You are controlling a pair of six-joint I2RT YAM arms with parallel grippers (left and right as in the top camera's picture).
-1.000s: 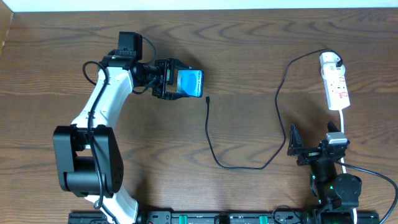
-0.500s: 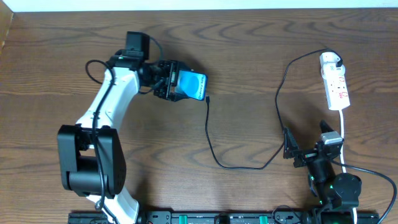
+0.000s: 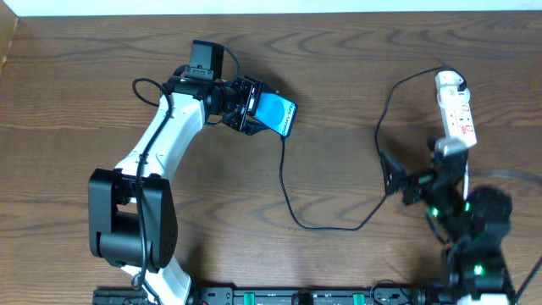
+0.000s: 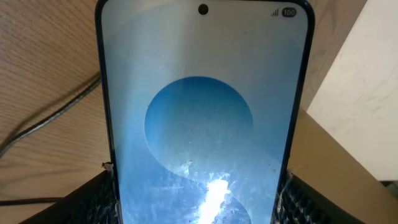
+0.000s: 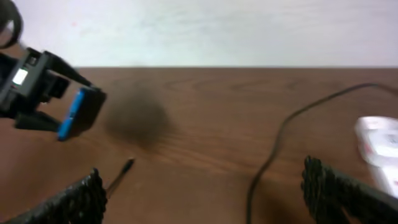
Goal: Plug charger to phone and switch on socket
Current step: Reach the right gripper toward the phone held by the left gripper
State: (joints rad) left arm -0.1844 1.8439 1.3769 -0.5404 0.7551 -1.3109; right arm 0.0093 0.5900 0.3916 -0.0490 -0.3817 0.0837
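My right gripper is nearing the phone's bottom end [image 3: 290, 119], which sticks out free of my left gripper, and should keep on until its fingers straddle it, then close.
My left gripper [image 3: 252, 108] is shut on the phone [image 3: 277, 114], blue screen lit, and holds it tilted at the far middle of the table. In the left wrist view the phone [image 4: 199, 112] fills the frame between my fingers [image 4: 93, 202]. The charger's black plug tip [image 3: 283, 135] lies just below the phone. Its cable [image 3: 292, 216] loops right and up to the white adapter [image 3: 449, 80], plugged into the socket strip [image 3: 458, 114]. My right gripper [image 3: 391, 180] is open and empty left of the strip. The right wrist view shows the phone [image 5: 81, 112], plug tip [image 5: 126, 165] and cable [image 5: 280, 134].
The strip's white cord [image 3: 467, 161] runs down toward the right arm's base. A black rail [image 3: 296, 296] lines the table's front edge. A white wall [image 5: 217, 31] stands behind the table. The strip [image 5: 376, 143] shows blurred in the right wrist view.
My left gripper has carried the phone right, tilting it. My right arm has risen and swung up toward the cable, jaws still open.
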